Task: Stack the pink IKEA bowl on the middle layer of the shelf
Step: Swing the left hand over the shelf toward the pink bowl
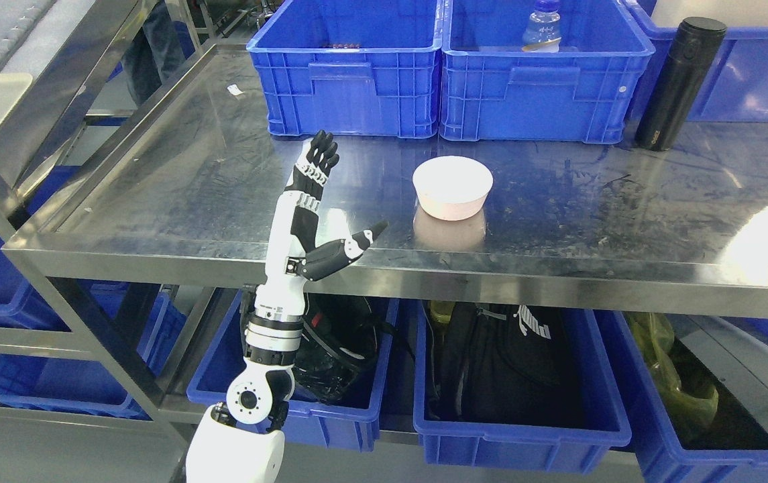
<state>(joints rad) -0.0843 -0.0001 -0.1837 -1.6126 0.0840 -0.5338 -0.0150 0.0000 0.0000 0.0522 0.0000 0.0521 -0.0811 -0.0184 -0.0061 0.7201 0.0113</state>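
My gripper is to stack the pink bowl [453, 188], which will nest inside another bowl, as the sides [435, 202] narrow from its wide open rim to its smaller base.
A pale pink bowl [453, 187] stands upright on the steel shelf [209, 181], near the middle of its surface. My left hand [330, 201] is raised at the shelf's front edge, to the left of the bowl and apart from it. Its fingers [320, 157] point straight up and the thumb [360, 240] sticks out to the right toward the bowl. The hand is open and holds nothing. My right arm does not show.
Two blue crates [350, 80] [544, 80] stand at the back of the shelf, one holding a bottle [542, 27]. A black flask [679, 84] stands at the back right. Blue bins [518, 429] with bags fill the layer below.
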